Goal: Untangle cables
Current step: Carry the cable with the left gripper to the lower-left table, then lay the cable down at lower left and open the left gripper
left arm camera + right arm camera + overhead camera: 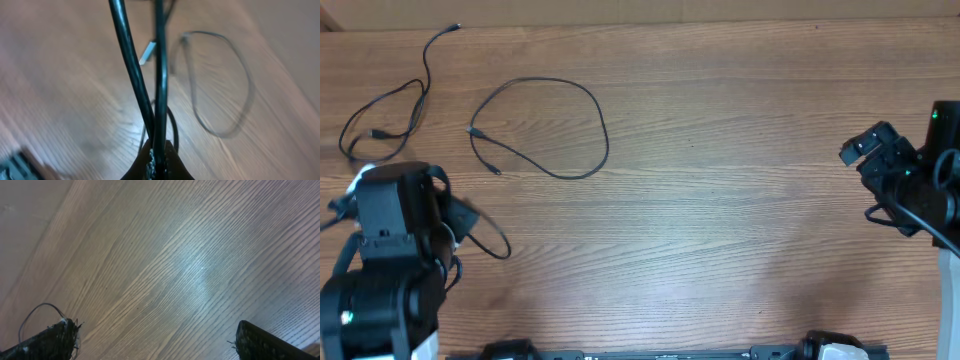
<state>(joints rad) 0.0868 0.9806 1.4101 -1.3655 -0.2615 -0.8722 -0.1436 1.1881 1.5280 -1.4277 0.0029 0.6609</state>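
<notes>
I should now lower my left gripper's held cable parts toward the open wood and release there, as the third cable [504, 248] lies clear of the second cable's loop.
Three thin black cables lie apart at the table's left. One cable [390, 100] winds along the far left. A second cable [570, 110] forms a wide loop right of it, and also shows in the left wrist view [240, 90]. A third cable [500, 245] loops out from under my left arm. My left gripper [458, 218] is shut [159, 162] on this third cable [160, 75], two strands of which run up from the jaws. My right gripper [860, 152] is wide open and empty [160, 347] above bare wood at the right edge.
A small white plug end [147, 52] shows beyond the held strands. A thin black wire loop [37, 311] sits by the right gripper's left finger. The wooden table [720, 200] stretches between the arms. Black fixtures [820, 348] sit at the front edge.
</notes>
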